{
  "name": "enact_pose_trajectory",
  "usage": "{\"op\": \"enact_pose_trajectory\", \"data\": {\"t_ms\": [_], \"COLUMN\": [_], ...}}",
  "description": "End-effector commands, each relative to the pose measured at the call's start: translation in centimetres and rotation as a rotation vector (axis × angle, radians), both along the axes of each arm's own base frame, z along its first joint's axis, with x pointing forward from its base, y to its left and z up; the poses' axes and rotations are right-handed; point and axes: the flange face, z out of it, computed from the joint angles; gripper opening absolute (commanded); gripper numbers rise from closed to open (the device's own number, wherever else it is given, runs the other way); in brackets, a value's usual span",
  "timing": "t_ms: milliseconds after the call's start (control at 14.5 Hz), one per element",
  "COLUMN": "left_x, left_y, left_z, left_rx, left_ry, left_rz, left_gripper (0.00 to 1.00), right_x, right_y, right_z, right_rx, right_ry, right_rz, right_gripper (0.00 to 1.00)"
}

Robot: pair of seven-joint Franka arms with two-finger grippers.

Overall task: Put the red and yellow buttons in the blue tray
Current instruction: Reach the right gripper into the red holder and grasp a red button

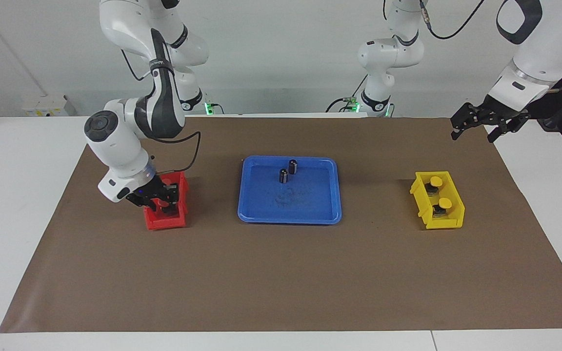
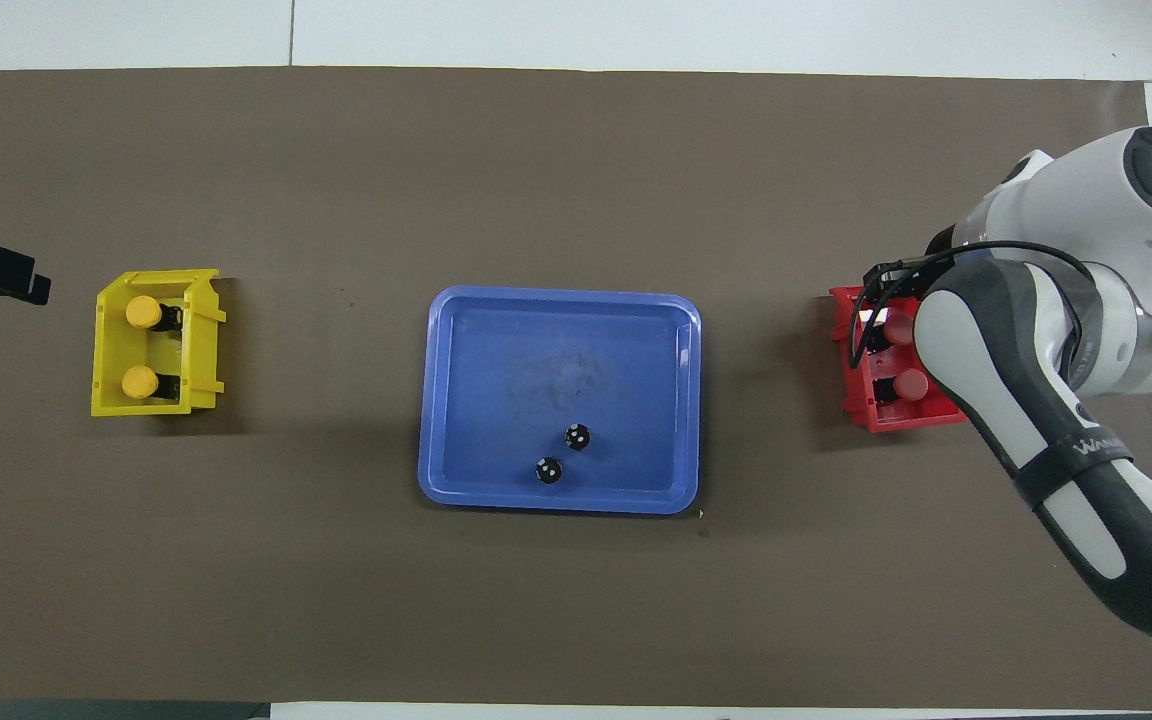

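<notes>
A thick black body (image 2: 170, 318) sits behind the yellow button's cap (image 2: 144, 312). I expect the button to stand upright with its cap on top when I set it down.
Two red buttons (image 2: 898, 330) (image 2: 911, 384) lie in the small red bin (image 2: 896, 422) at the right arm's end of the table. My right gripper (image 1: 166, 204) is down in that red bin (image 1: 164, 223); it hides the buttons in the facing view, and the arm covers it in the overhead view. Two yellow buttons (image 1: 436, 182) (image 1: 445, 202) lie in the yellow bin (image 1: 444, 223) at the left arm's end. The blue tray (image 1: 310, 204) sits mid-table between the bins. My left gripper (image 1: 476, 131) waits open, raised over the mat's side edge, near the yellow bin.
Two small black capless cylinders (image 2: 576, 437) (image 2: 548, 471) stand in the blue tray (image 2: 496, 380), in its part nearer the robots. A brown mat (image 1: 281, 282) covers the table.
</notes>
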Motion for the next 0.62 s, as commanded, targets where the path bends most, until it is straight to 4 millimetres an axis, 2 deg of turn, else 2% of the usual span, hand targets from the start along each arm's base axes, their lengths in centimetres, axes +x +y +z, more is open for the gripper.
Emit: {"op": "enact_pose_trajectory", "data": {"t_ms": [0,275,550], "left_x": [-0.8,-0.8,-0.8], "left_y": [0.1,0.1,0.1], "left_z": [0.1,0.0,0.0], "left_rx": [-0.012,-0.012,-0.012], "left_ry": [-0.016,-0.014,-0.014], "left_rz": [0.011,0.011,0.011], "left_gripper": [1.00,1.00,1.00], "right_x": [-1.4,-1.9,-3.2], "right_y": [-0.6,-0.7,-1.0], "right_z": [-0.3,-1.0,-2.5], "right_rx": [-0.013,-0.015,-0.018], "right_ry": [-0.018,-0.008,-0.012], "right_rz": [0.061,0.078,0.093], "right_gripper": [0.58,0.58,0.58]}}
